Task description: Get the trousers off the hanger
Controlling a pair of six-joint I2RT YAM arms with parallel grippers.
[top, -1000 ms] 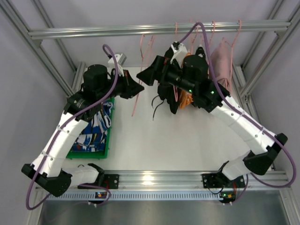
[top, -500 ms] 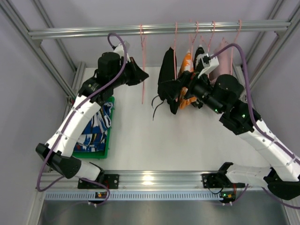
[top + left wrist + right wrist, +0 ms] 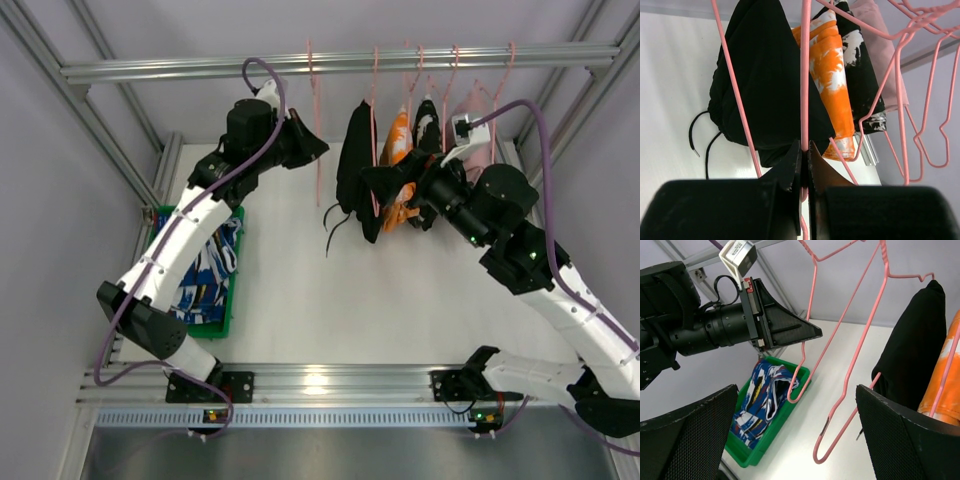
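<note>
The empty pink hanger [image 3: 318, 105] is held in my left gripper, so that gripper should open and move away before my right gripper takes the black trousers' hanger [image 3: 374, 118].
The black trousers [image 3: 353, 170] hang folded over a pink hanger on the rail, drawstrings [image 3: 333, 222] dangling; they also show in the left wrist view [image 3: 765, 85] and the right wrist view [image 3: 912, 350]. The blue printed trousers [image 3: 205, 272] lie in the green bin [image 3: 231, 300], also seen in the right wrist view [image 3: 762, 400]. My left gripper [image 3: 316, 150] is shut on the wire of an empty pink hanger [image 3: 805, 75], held up by the rail. My right gripper [image 3: 386, 195] is open and empty [image 3: 795, 440], just right of the black trousers.
An orange-and-white garment [image 3: 398, 150], a black-and-white one [image 3: 428, 125] and a pink one [image 3: 470, 125] hang on more pink hangers to the right. The metal rail [image 3: 200, 68] crosses the back, with frame posts at both sides.
My left arm has swung right and to the back, carrying the empty hanger to the rail. My right arm has drawn back to the right, away from the black trousers.
</note>
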